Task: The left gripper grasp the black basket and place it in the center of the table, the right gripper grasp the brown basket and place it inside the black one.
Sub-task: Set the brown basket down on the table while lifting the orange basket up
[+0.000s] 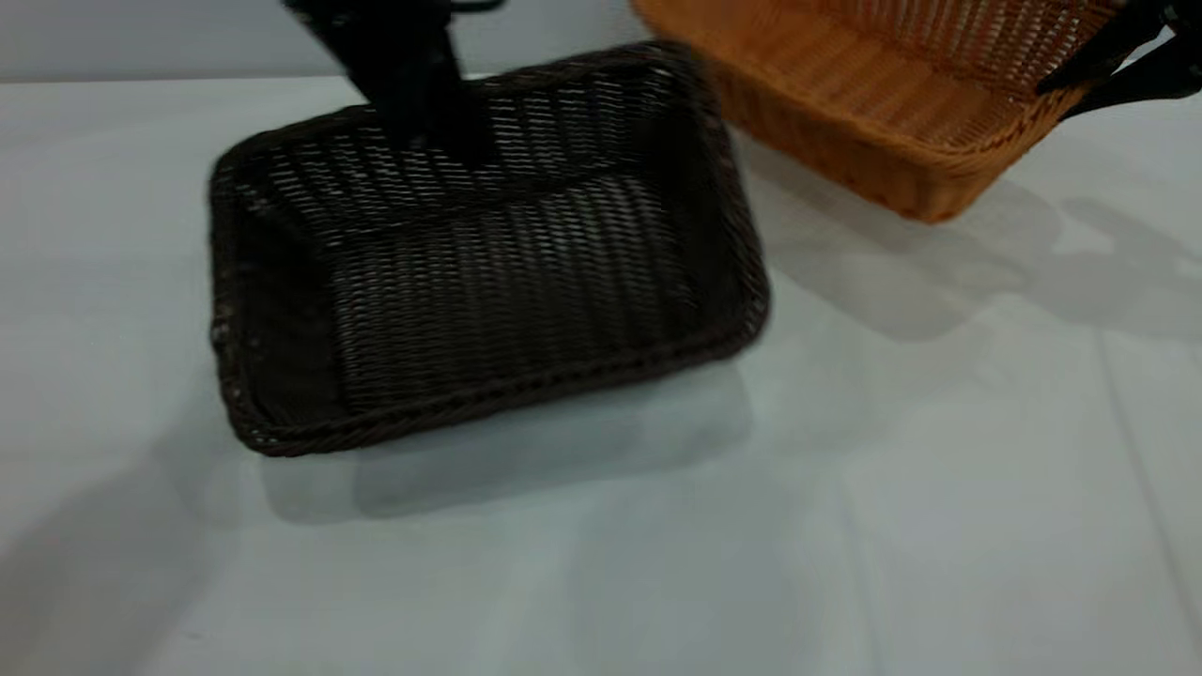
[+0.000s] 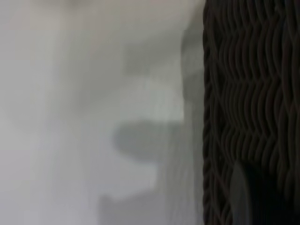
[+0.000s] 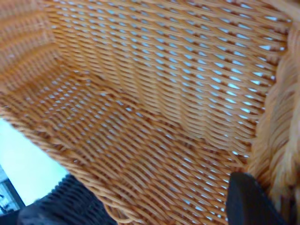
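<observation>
I can see the black basket slanted (image 1: 507, 299) in my left gripper, so I should hold the brown basket aside (image 1: 890, 96) with my right gripper until the black basket sits straight in the center.
The black basket (image 1: 488, 272) is at the middle left of the white table (image 1: 939, 488); the shadow under its near edge suggests that edge is slightly raised. My left gripper (image 1: 427, 141) comes down from above and is shut on the basket's far rim. In the left wrist view the dark woven wall (image 2: 253, 93) fills one side, with one finger (image 2: 239, 197) against it. My right gripper (image 1: 1080, 89) is shut on the rim of the brown basket (image 1: 873, 103) and holds it tilted above the table, behind and right of the black one. The right wrist view shows its inside (image 3: 154, 108) and one finger (image 3: 248, 201).
A corner of the black basket (image 3: 65, 204) shows below the brown basket's rim in the right wrist view. Bare white tabletop lies in front of and to the right of the black basket. A grey wall (image 1: 141, 38) runs behind the table.
</observation>
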`<state>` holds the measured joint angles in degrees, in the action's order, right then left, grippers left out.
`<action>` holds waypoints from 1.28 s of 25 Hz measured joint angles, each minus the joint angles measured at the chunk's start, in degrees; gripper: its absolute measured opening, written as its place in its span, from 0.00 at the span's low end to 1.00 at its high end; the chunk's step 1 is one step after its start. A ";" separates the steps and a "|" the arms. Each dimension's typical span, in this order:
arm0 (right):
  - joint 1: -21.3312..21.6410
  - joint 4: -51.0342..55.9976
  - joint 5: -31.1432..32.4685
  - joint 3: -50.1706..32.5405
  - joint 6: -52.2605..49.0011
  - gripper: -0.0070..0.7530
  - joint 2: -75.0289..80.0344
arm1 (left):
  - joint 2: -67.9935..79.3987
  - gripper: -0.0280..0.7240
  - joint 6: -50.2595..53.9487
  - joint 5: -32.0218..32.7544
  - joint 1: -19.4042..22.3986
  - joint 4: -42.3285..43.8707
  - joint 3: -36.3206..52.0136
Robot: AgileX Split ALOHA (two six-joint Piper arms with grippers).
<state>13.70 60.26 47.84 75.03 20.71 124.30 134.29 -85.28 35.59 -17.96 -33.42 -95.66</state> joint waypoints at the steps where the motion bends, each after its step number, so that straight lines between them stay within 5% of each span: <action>1: 0.00 -0.27 0.14 0.00 0.07 0.10 0.00 | 0.00 0.15 -1.68 0.00 -1.06 -0.26 0.00; 8: 0.00 -0.44 0.29 0.58 1.00 0.10 0.00 | 0.66 0.15 -6.82 -0.86 -6.54 -0.03 0.00; 18: 0.00 -0.03 0.31 0.58 1.90 0.10 0.00 | 1.00 0.19 -6.28 -1.40 -7.39 0.30 -0.08; 26: 0.00 -0.03 0.56 1.00 1.91 0.10 0.00 | 1.30 0.53 -5.83 -2.03 -7.39 -0.29 -0.13; 32: 0.00 -0.03 0.61 1.11 1.96 0.10 0.00 | 0.36 0.67 -4.53 -6.58 -7.39 -1.33 -0.13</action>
<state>13.70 60.24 48.45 76.14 22.68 124.30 134.65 -89.81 29.02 -25.35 -34.75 -95.79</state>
